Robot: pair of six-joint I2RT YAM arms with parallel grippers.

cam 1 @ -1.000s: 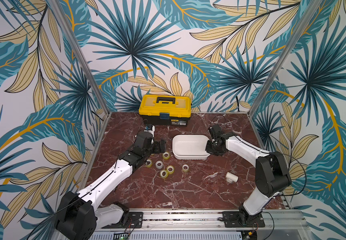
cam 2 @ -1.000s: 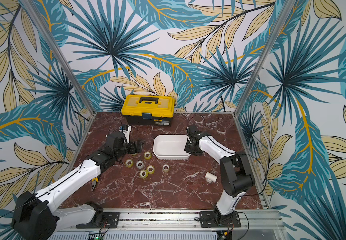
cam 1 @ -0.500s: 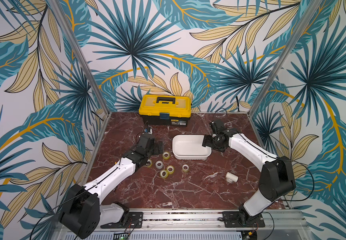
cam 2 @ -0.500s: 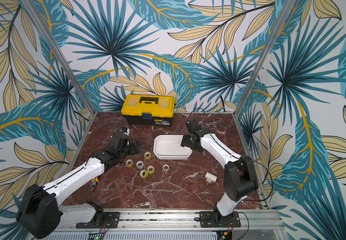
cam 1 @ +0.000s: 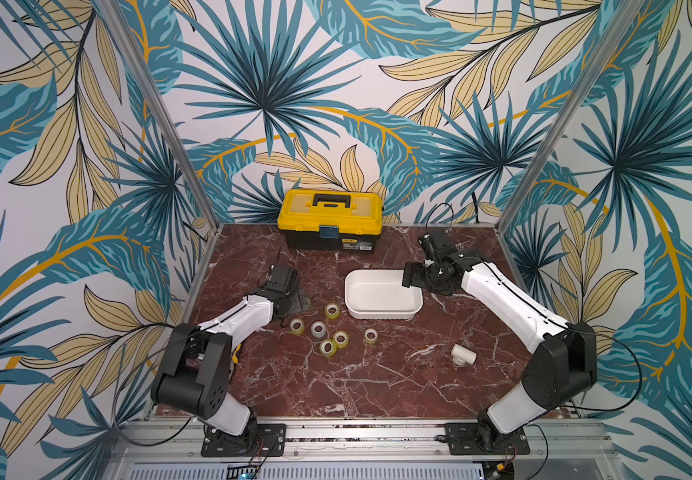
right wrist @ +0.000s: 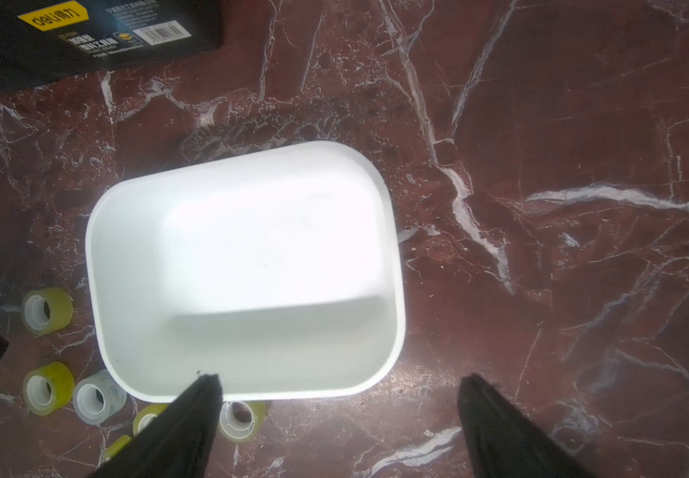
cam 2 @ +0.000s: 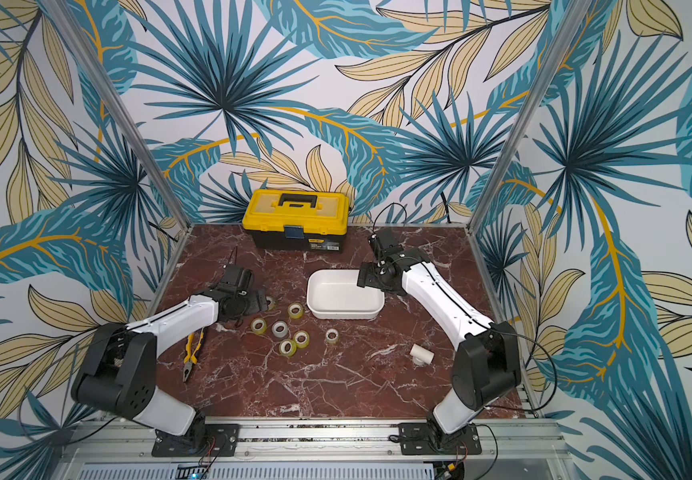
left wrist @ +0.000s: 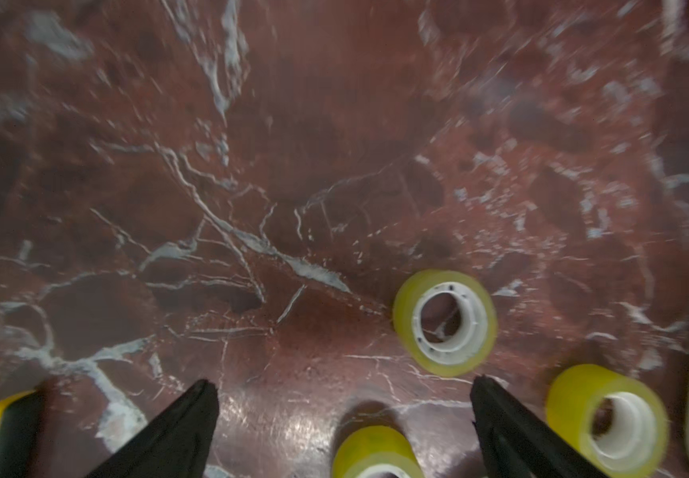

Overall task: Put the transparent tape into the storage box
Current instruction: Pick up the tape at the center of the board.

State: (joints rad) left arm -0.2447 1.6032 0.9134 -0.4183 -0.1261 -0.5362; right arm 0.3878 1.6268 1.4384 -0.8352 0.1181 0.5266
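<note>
Next, my left gripper closes on the roll (left wrist: 445, 323) and puts it in the storage box, because my right gripper hangs at the storage box's far end (cam 1: 412, 304) from this tape roll.
Several small yellowish rolls of transparent tape (cam 1: 328, 347) (cam 2: 287, 347) lie loose on the marble, left of and in front of the white storage box (cam 1: 377, 314) (cam 2: 344, 314), which holds nothing. My left gripper (cam 1: 292, 296) (left wrist: 344, 393) is open low at the left end of the cluster. One roll (left wrist: 375, 451) lies below its fingers, not yet between them, and two more (left wrist: 444, 323) lie just beyond. My right gripper (cam 1: 412, 277) (right wrist: 341, 383) hangs open and empty above the box's right end (right wrist: 392, 331), one finger over the rim.
A yellow-and-black toolbox (cam 1: 329, 224) (right wrist: 86, 33) stands at the back wall. A white pipe fitting (cam 1: 463, 354) lies front right. Yellow-handled pliers (cam 2: 192, 349) lie under my left arm. Metal frame posts mark the table's back corners.
My right gripper has opened and lifted off the box's right end. My left arm has lowered its open gripper to just above the table by the rolls. The box has stayed put.
</note>
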